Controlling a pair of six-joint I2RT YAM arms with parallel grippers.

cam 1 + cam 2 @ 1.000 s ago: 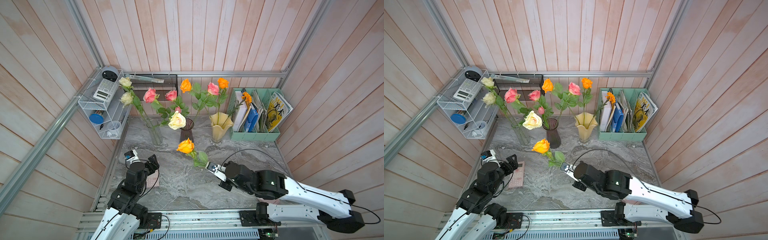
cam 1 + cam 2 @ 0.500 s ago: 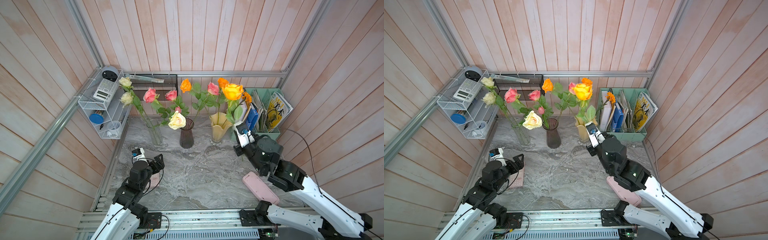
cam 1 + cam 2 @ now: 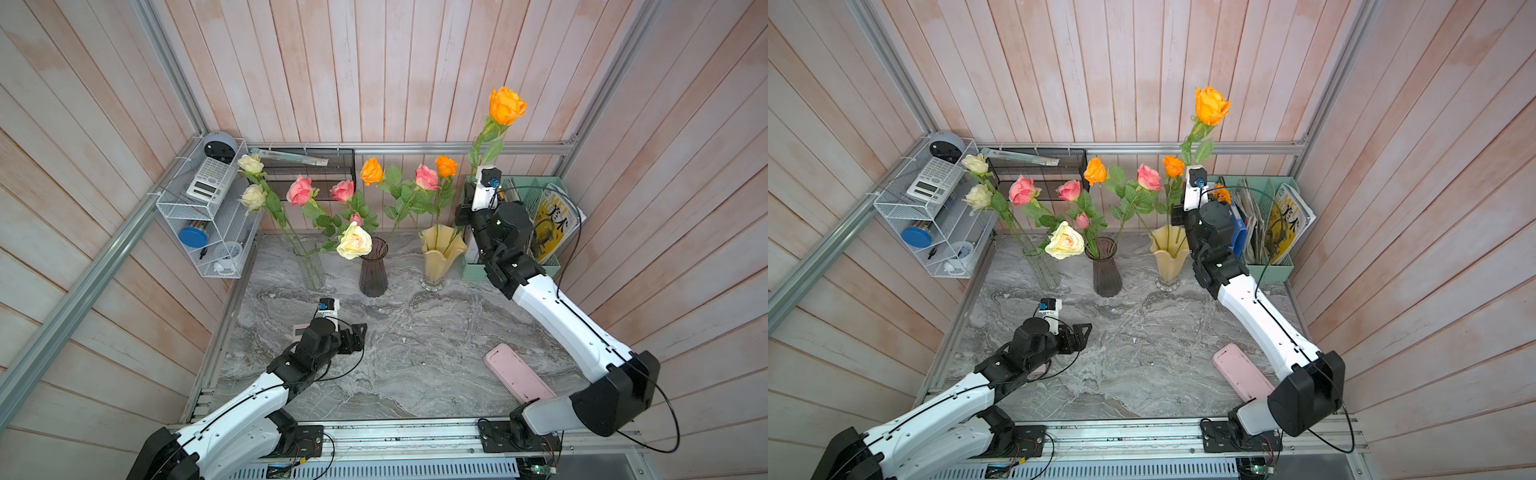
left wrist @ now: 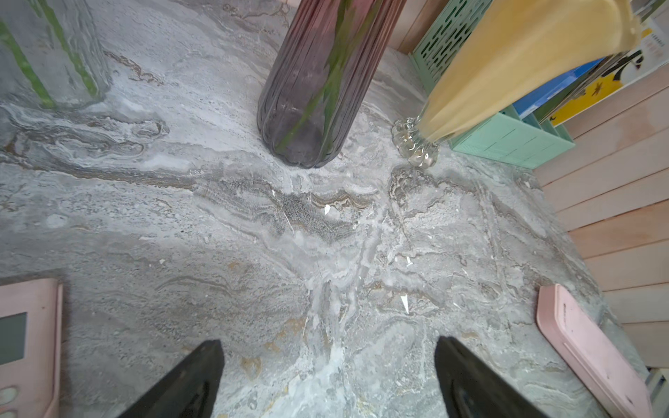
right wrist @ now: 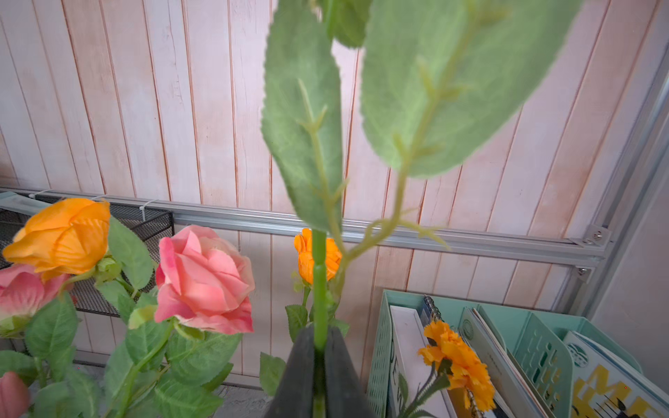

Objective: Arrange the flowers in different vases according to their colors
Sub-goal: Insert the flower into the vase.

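I should keep lowering the orange rose's stem (image 5: 320, 296) with my right gripper, as it is upright over the pale yellow vase's opening (image 3: 1168, 235), until it stands inside, and then let it go.
My right gripper (image 5: 319, 336) is shut on the green stem of an orange rose (image 3: 505, 106), held upright and high, over the opening of the pale yellow vase (image 3: 440, 253). That vase holds two orange roses (image 3: 371, 170) and an orange marigold (image 3: 427, 177). Cream roses (image 3: 250, 163) stand in the clear glass vase (image 3: 309, 264). Pink roses (image 3: 300, 190) rise near the dark purple vase (image 3: 373, 270), which has green stems inside. My left gripper (image 3: 357, 332) hovers open and empty over the marble in front of the vases, its fingers (image 4: 202, 369) spread wide.
A mint-green file holder (image 3: 552, 266) with magazines and an orange marigold (image 5: 456, 354) stands behind my right wrist. A pink case (image 3: 519, 374) lies at front right, a pink calculator (image 4: 29, 343) under my left arm. A white wire shelf (image 3: 199, 208) hangs on the left wall.
My right arm carried the orange rose from low over the table's middle to the back right and raised it upright. My left arm moved right and lower and stayed open.
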